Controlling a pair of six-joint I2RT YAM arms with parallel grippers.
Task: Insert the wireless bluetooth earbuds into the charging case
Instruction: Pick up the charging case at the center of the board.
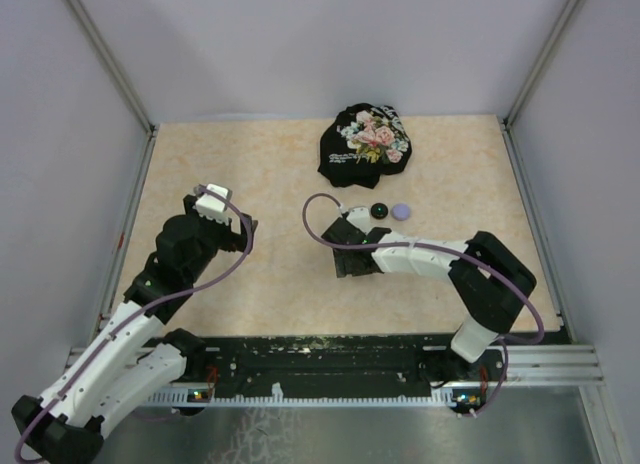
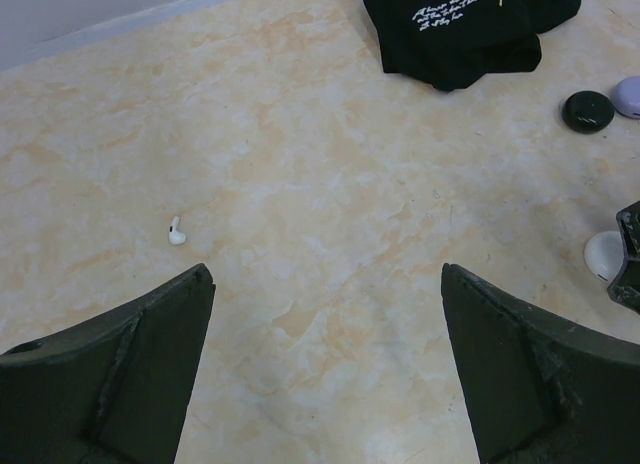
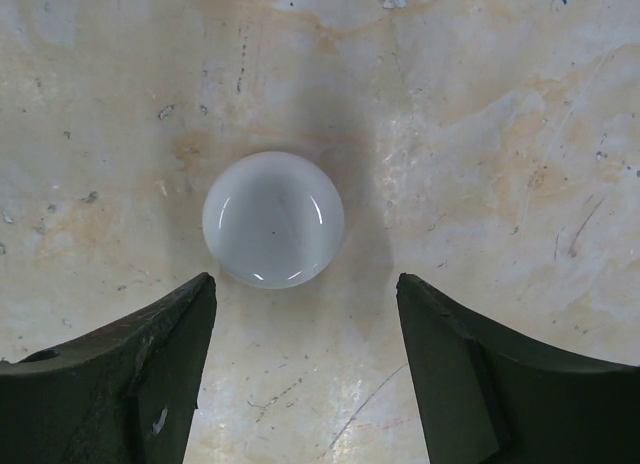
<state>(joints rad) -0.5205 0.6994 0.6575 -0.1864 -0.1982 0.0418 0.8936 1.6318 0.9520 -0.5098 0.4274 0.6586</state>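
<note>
The white charging case (image 3: 273, 220) is ahead of the open fingers of the robot's right gripper and off their middle, so the robot should center the gripper over the case before closing it.
A tiny white earbud (image 2: 176, 231) lies alone on the marbled table, just beyond and left of my left gripper (image 2: 327, 269), which is open wide over bare table. A closed white round charging case (image 3: 273, 219) sits just ahead of my right gripper (image 3: 305, 284). That gripper is open, its fingers apart from the case with nothing between them. From above, the right gripper (image 1: 350, 222) sits mid-table and the left gripper (image 1: 225, 209) to its left. The white case (image 2: 604, 254) also shows beside the right arm's finger in the left wrist view.
A black round puck (image 1: 379, 211) and a lavender puck (image 1: 402, 211) lie side by side just beyond the white case. A crumpled black floral cloth (image 1: 365, 144) lies at the back. Metal frame posts and pale walls border the table.
</note>
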